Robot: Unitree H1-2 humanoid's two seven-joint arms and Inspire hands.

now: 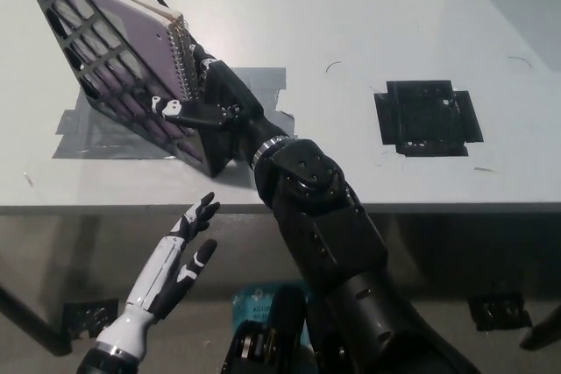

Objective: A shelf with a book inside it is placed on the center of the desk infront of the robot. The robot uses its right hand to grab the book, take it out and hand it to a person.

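The black wire shelf (118,87) will stay in place and the book will slide free when I pull it out, because grey tape (92,137) holds the shelf's base down.
A black wire shelf (96,67) stands tilted at the desk's left, taped down with grey tape. Inside it rests a purple spiral-bound book (123,24), its coil edge facing right. My black right hand (206,98) is at the coil edge, fingers spread around the book's lower right corner and the shelf's open side; whether they press on the book is not clear. My white left hand (180,256) rests below the desk's front edge at lower left, fingers apart and holding nothing.
A square of black tape (427,117) lies on the grey desk (351,24) to the right. Cables show at the far top right. The desk's front edge (456,208) runs across the middle of the picture.
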